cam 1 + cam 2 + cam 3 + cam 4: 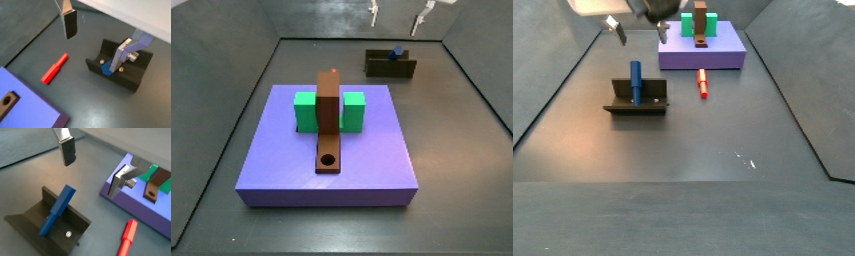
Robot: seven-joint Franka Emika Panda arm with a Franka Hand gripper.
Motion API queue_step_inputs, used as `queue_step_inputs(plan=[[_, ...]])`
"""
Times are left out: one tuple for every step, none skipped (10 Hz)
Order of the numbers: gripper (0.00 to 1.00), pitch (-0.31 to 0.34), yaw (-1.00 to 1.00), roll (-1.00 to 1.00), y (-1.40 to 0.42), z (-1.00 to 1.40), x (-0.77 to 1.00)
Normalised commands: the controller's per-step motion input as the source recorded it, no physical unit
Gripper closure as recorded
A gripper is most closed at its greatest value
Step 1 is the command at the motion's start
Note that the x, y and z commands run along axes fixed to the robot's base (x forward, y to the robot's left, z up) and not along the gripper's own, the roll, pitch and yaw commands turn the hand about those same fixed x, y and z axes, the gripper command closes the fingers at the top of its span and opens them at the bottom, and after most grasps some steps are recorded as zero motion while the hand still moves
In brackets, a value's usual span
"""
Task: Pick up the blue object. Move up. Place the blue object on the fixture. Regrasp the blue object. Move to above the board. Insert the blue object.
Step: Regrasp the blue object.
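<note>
Only the thick blue top sticks out above the dark fixture (pixel 390 67), with the thinner stem below it. So the blue object (pixel 398 50) will hang with its thinner stem pointing down when I lift it by the top.
The blue object (pixel 58 210) is a slim bright-blue peg leaning in the recess of the dark fixture (pixel 32 218); both side views show it standing there (pixel 636 82) (pixel 398 52). My gripper (pixel 90 179) hangs open above the fixture (pixel 637 106), nothing between its fingers. In a wrist view one silver finger (pixel 122 56) partly hides the peg (pixel 105 71). In a side view the gripper (pixel 396 25) is high over the fixture (pixel 389 67). The board (pixel 329 115), a brown plank with a round hole at its near end, lies on the lilac slab (pixel 372 150).
A red stick (pixel 703 82) lies on the floor between the fixture and the slab (pixel 680 57), also visible in a wrist view (pixel 55 68). Green blocks stand on either side of the board. Grey walls (pixel 225 90) enclose the floor on all sides.
</note>
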Motion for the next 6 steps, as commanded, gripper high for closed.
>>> queue_step_inputs(plan=[[0.00, 0.111, 0.00, 1.00, -0.01, 0.14, 0.15], [0.00, 0.089, 0.01, 1.00, 0.00, 0.12, 0.25], [0.00, 0.077, 0.07, 0.92, 0.00, 0.19, 0.28], [0.00, 0.051, 0.17, 0.80, 0.00, 0.24, 0.44], [0.00, 0.000, 0.24, 0.65, -0.02, 0.27, 0.50], [0.00, 0.000, 0.28, 0.57, -0.03, 0.24, 0.48]])
